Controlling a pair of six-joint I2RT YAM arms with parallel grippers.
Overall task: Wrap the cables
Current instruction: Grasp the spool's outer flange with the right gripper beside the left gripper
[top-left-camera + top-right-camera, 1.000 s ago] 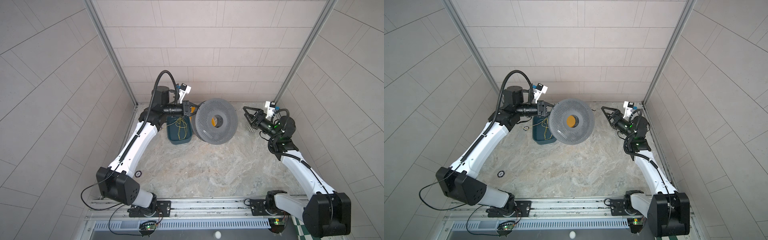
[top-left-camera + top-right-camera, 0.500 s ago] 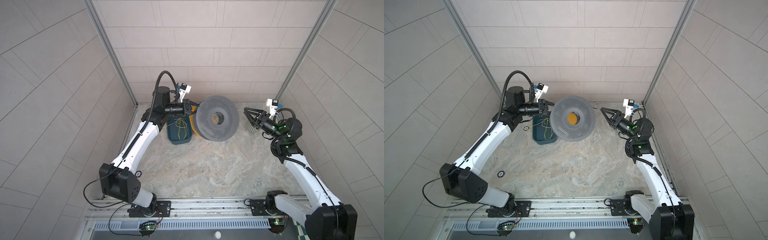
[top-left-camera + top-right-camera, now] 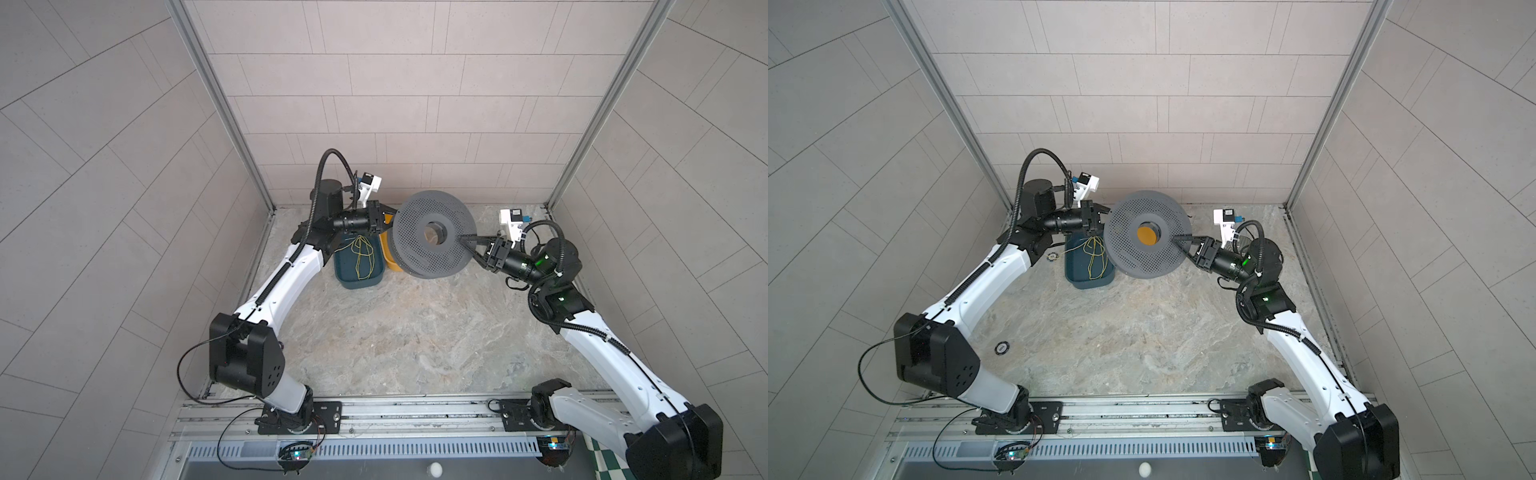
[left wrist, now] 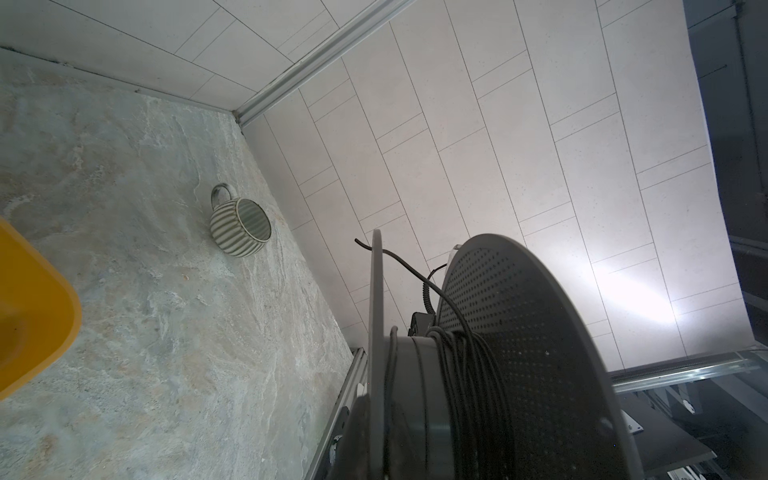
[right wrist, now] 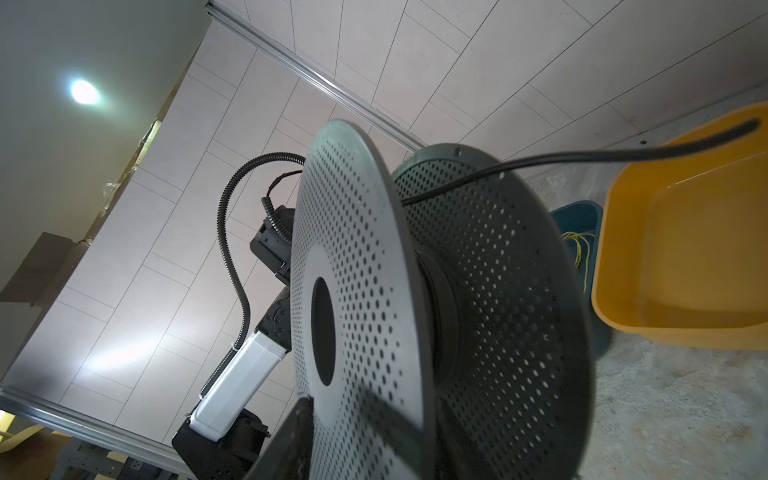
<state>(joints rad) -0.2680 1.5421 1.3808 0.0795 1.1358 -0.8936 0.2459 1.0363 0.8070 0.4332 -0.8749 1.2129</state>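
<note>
The spool is hanging over the yellow bin (image 3: pixel 1148 233), so my left gripper should pass it to my right gripper at the spool's near edge to be lowered onto clear floor (image 3: pixel 1153 308).
A grey perforated spool (image 3: pixel 432 237) (image 3: pixel 1144 235) hangs in the air over the back of the floor. My left gripper (image 3: pixel 386 220) (image 3: pixel 1104 216) is shut on its far flange (image 4: pixel 376 332). The cables (image 4: pixel 469 374), one thin black wire, lie wound on the hub, and a loose end (image 4: pixel 399 257) (image 5: pixel 623 156) sticks out past the rims. My right gripper (image 3: pixel 465 245) (image 3: pixel 1177 243) is open and astride the near flange's rim. One of its fingers (image 5: pixel 291 436) lies against the outer face; the other is hidden behind the flange.
A dark blue bin (image 3: pixel 345 274) (image 3: pixel 1075 274) holding a yellow-green cord (image 3: pixel 361 257) stands under the left gripper. A yellow bin (image 3: pixel 390 262) (image 5: pixel 681 257) sits beside it. A striped mug (image 4: pixel 241 224) stands by the back wall. A small ring (image 3: pixel 1002 347) lies on the floor.
My right gripper has reached left to the spool and narrowed its jaws around the near flange's rim. The left arm has raised and turned the spool slightly.
</note>
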